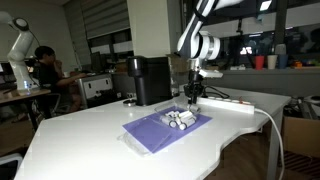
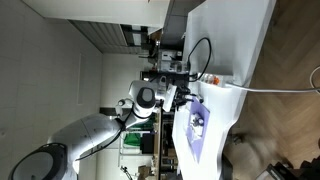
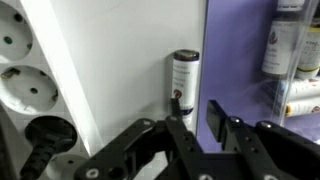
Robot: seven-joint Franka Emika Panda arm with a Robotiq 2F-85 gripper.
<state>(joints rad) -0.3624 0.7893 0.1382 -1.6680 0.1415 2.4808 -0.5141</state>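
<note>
Next, my gripper opens, moves toward the power strip and puts its fingers on both sides of the tube's body (image 3: 186,76), because the white tube's near end (image 3: 186,101) is under the end of one finger.
In the wrist view a small white tube with a dark cap (image 3: 185,72) lies on the white table (image 3: 120,60), just left of the purple mat (image 3: 235,60). My gripper (image 3: 196,108) hangs over its near end. The left fingertip (image 3: 177,103) overlaps the tube's edge. The right finger (image 3: 215,115) stands apart from it, with mat showing in the gap. The jaws are partly open and nothing is clamped. In an exterior view the gripper (image 1: 193,93) points down at the mat's (image 1: 160,130) far edge, close to the table.
Several more white tubes (image 1: 180,120) lie on the mat, also seen as tubes (image 3: 290,55) at the wrist view's right. A white power strip (image 3: 20,60) with a black plug (image 3: 45,135) lies left. A black machine (image 1: 150,80) stands behind the mat. A person sits at the back left.
</note>
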